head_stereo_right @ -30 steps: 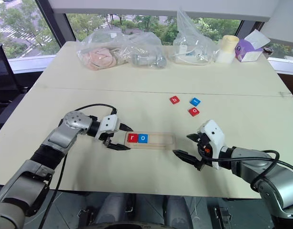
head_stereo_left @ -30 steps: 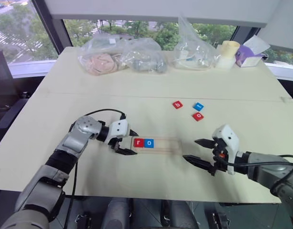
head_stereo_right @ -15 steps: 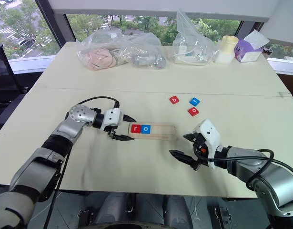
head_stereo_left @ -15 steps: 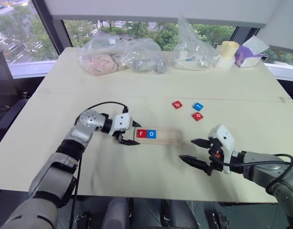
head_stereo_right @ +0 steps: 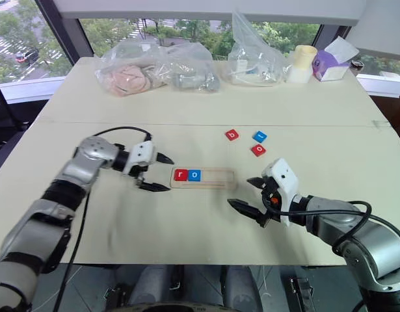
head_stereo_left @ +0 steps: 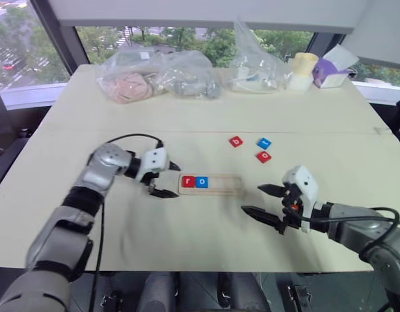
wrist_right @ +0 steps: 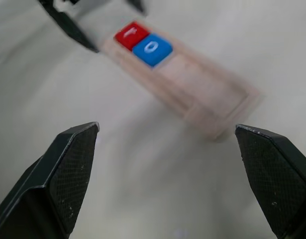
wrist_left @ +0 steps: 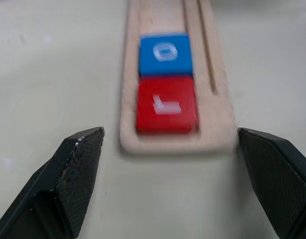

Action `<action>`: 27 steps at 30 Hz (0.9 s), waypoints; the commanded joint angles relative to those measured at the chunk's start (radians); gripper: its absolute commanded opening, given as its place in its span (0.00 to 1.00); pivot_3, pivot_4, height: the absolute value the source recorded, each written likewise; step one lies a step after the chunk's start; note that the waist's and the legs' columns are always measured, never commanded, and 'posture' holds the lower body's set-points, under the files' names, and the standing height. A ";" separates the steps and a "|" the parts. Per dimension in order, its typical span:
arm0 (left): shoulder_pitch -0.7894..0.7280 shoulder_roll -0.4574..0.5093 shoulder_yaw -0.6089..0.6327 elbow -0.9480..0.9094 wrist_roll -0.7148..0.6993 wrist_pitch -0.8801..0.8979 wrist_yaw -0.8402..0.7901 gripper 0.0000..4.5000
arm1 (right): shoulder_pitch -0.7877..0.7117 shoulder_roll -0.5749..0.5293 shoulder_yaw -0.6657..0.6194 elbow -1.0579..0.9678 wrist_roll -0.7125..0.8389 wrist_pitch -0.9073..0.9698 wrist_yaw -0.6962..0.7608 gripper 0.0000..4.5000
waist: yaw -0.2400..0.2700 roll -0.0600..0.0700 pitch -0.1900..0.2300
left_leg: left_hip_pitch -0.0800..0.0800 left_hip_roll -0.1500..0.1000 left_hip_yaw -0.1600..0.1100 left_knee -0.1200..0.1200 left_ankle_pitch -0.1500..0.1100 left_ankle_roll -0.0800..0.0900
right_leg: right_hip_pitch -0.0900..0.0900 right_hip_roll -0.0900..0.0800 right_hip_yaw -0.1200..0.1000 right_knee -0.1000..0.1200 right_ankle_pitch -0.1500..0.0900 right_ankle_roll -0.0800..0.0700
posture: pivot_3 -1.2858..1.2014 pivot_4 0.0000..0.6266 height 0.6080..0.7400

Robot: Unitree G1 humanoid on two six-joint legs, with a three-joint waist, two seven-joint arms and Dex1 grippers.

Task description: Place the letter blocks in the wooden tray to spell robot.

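Note:
My right gripper is to keep going to the b block and close on it, as the tray is empty after the blue o block and the red b block lies clear.
The wooden tray lies mid-table with a red "r" block and a blue "o" block at its left end. Three loose letter blocks sit farther back to the right: a red one, a blue one and a red "o". My left gripper stands open just left of the tray's end, apart from it, and holds nothing. The left wrist view looks along the tray. Right of the tray, my right gripper hovers open and empty.
Clear plastic bags with soft items lie along the table's far side, beside another bag, a cream roll and a purple box. The table's front edge runs well in front of both grippers.
The left gripper's fingers have spread wide and it has drawn back a little to the left of the tray's end. The right gripper has stayed put. The camera has shifted.

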 commanded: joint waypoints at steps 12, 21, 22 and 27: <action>0.202 0.058 0.469 -0.625 -0.386 0.662 0.404 0.99 | -0.591 0.250 0.270 0.715 -0.425 -0.307 -0.115 1.00 | -0.024 0.000 0.001 | 0.000 -0.001 0.002 0.001 0.000 0.000 | -0.001 0.001 0.002 0.002 0.000 0.001 | 0.52 0.24 0.99; 0.365 0.054 0.533 -0.846 -0.456 0.764 0.569 0.99 | -0.875 0.391 0.303 1.316 -0.565 -0.525 -0.015 1.00 | -0.021 0.000 0.001 | 0.001 -0.001 0.004 -0.001 0.001 -0.002 | -0.003 0.003 0.002 0.007 0.001 0.005 | 0.52 0.24 0.99; 0.372 0.055 0.534 -0.849 -0.459 0.765 0.576 0.99 | -0.886 0.397 0.300 1.349 -0.573 -0.542 -0.004 1.00 | -0.021 0.000 0.001 | 0.001 -0.001 0.004 -0.001 0.001 -0.002 | -0.003 0.003 0.002 0.007 0.001 0.005 | 0.52 0.24 0.99; 0.422 0.073 0.521 -0.871 -0.456 0.753 0.594 0.99 | -0.948 0.432 0.282 1.539 -0.611 -0.604 0.011 1.00 | -0.025 0.000 0.001 | 0.001 -0.001 0.004 0.000 0.002 -0.003 | -0.002 0.002 0.002 0.009 0.000 0.003 | 0.52 0.24 0.99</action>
